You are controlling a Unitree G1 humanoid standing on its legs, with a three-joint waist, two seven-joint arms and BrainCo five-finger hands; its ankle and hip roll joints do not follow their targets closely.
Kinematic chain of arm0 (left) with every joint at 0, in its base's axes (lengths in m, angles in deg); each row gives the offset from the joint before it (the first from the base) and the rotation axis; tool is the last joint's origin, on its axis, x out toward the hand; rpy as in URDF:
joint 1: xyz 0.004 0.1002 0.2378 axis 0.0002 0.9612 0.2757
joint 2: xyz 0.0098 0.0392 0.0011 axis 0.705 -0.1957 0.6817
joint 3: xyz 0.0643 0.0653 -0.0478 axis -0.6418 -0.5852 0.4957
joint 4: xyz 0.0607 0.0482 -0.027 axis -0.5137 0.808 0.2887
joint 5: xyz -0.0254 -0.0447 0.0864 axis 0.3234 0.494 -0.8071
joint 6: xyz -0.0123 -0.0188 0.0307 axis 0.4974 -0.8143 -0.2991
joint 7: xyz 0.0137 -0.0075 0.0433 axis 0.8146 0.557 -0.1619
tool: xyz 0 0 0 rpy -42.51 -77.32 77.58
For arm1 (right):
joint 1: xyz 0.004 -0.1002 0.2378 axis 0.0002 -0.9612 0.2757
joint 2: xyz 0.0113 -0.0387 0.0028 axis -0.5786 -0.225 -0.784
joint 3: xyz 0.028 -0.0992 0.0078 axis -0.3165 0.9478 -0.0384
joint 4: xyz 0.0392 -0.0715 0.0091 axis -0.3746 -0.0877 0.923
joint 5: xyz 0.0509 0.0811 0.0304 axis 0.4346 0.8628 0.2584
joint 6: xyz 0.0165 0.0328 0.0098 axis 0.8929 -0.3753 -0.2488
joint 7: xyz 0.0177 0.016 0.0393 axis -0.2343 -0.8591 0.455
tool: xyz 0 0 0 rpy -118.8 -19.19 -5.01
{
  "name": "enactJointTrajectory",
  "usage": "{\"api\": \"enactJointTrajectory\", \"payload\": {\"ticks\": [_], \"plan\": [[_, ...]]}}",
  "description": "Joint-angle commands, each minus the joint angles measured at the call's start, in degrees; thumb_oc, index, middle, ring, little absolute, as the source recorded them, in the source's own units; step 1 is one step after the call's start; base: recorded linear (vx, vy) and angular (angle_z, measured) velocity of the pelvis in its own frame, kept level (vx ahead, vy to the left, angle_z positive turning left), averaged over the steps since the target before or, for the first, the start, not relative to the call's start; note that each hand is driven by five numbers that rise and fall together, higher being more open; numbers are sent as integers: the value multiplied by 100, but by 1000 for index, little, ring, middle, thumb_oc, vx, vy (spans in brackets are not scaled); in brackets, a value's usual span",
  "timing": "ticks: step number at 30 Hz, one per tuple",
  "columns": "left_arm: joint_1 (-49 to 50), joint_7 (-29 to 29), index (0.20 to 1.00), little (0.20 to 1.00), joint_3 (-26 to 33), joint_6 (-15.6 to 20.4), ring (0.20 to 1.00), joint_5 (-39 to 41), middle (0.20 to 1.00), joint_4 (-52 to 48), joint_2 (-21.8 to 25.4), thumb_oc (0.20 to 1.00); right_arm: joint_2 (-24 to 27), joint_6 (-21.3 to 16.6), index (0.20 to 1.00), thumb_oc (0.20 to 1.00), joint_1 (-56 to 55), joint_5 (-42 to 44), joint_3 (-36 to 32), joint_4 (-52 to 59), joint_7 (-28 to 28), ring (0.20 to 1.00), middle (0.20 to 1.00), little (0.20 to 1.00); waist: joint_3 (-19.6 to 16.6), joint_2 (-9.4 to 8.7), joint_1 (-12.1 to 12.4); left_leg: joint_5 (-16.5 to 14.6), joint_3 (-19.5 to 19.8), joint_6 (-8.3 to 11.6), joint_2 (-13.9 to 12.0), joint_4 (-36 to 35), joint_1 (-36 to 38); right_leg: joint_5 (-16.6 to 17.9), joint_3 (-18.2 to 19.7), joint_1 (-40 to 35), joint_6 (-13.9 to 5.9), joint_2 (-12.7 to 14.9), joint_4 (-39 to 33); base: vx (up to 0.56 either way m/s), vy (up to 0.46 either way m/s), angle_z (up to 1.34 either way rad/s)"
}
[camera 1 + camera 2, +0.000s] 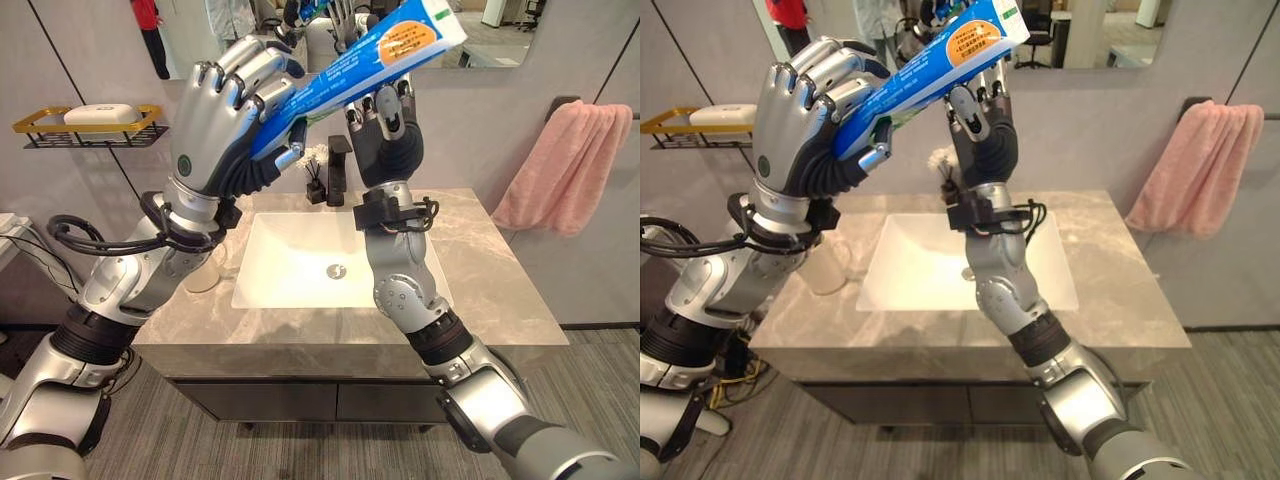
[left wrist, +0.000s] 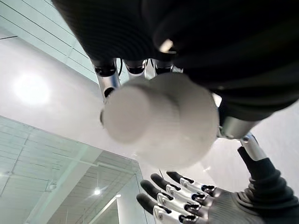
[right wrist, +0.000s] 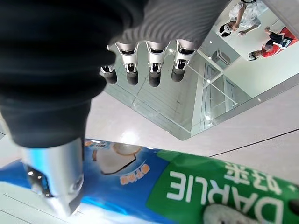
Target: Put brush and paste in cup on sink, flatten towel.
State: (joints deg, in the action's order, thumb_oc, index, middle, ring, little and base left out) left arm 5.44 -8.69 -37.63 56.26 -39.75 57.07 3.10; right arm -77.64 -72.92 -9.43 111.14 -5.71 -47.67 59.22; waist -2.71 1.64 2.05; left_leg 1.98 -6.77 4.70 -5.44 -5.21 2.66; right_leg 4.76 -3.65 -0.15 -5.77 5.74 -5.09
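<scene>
The toothpaste tube [image 1: 350, 76] looks much longer than the pale cup [image 1: 203, 276]. I expect the toothpaste tube to lean out over the cup's rim when I lower it in.
A blue, green and orange toothpaste tube [image 1: 390, 50] is held high above the sink, slanting up to the right. My left hand [image 1: 215, 120] is shut on its lower end, and the white cap [image 2: 159, 121] shows end-on in the left wrist view. My right hand [image 1: 390, 135] is raised under the tube's upper half, open, with straight fingers [image 3: 154, 70] and the thumb against the tube [image 3: 196, 186]. A pale cup [image 1: 205, 272] stands on the counter left of the basin, partly hidden by my left arm. A pink towel [image 1: 565, 165] hangs draped over a wall bar at the right.
The white basin [image 1: 300, 250] is set in a marble counter [image 1: 480, 270]. A black faucet [image 1: 340, 170] and a small vase of white flowers [image 1: 315, 185] stand at the back. A yellow wall shelf with soap [image 1: 90, 122] is at the left. A mirror hangs behind.
</scene>
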Motion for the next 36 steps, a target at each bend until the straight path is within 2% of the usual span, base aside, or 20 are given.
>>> {"api": "enactJointTrajectory", "payload": {"ticks": [1, 13, 22, 36], "plan": [[-347, -189, 200, 200, 283, -148, 200, 388, 200, 266, 64, 200, 25, -17, 1000, 1000, 295, -124, -11, 380, -348, 1000, 1000, 1000, -164, -344, -39, 13, 81, 93, -160, 21, -81, 2, -230, -180, -253, 512, 9, 0, 0, 0], [-369, -312, 200, 200, 522, -197, 200, 472, 200, 224, 42, 200, 126, 104, 1000, 1000, -48, -36, 223, 335, -575, 1000, 1000, 1000, -199, -317, -116, 9, 15, 98, -178, 21, -62, 37, -176, -137, -266, 505, 9, 0, 0, 0], [-333, -170, 200, 200, 347, -144, 200, 348, 200, 289, 178, 200, 114, 66, 1000, 1000, -53, 5, 202, 381, -586, 1000, 1000, 1000, -205, -311, -129, -9, -1, 89, -170, 21, -45, 42, -151, -130, -272, 507, 9, 0, 0, 0], [125, 33, 200, 200, 241, -16, 200, 435, 200, 419, 144, 200, 42, -55, 1000, 1000, 113, -122, 101, 606, -454, 1000, 1000, 1000, -171, -316, -102, -1, -5, 80, -182, 21, -55, 43, -130, -125, -261, 492, 9, 0, 0, 0]]}}
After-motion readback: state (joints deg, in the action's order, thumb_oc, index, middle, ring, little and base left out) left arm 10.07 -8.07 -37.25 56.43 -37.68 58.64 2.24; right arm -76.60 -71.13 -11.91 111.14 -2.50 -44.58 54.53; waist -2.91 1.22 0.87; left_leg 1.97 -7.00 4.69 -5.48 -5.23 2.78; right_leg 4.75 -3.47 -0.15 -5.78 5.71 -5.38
